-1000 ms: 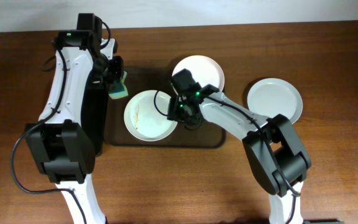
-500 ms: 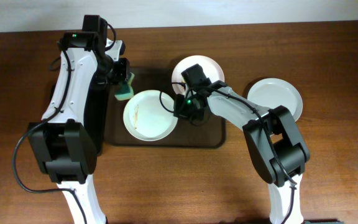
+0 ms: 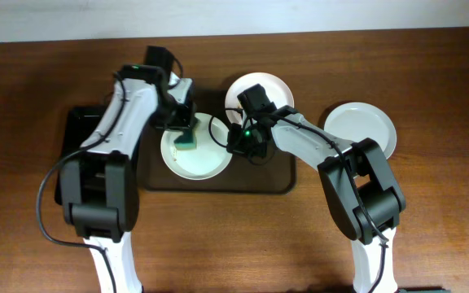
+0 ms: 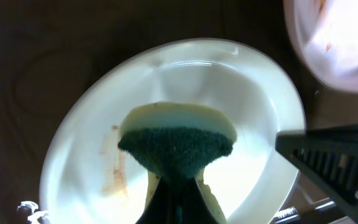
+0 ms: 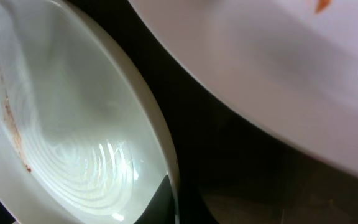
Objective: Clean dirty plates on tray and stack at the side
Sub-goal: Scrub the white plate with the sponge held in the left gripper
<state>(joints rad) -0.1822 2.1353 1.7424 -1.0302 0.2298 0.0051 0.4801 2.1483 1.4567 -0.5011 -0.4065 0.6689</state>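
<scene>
The brown smear is next to the sponge on the white plate, so my left gripper needs to turn back and wipe along the smear before it leaves this plate.
A white plate with a brown smear lies on the left half of the dark brown tray. My left gripper is shut on a green and yellow sponge and holds it over that plate's middle. My right gripper is shut on this plate's right rim, one finger inside and one outside. A second plate with an orange fleck sits at the tray's back. A third plate lies on the table to the right.
A smaller black tray lies at the left, beside the brown tray. My two grippers are close together over the same plate; the right gripper's fingers show at the right of the left wrist view.
My left arm has swung right from the black tray's side, carrying the sponge onto the middle of the smeared plate. My right gripper has stayed at the plate's rim.
</scene>
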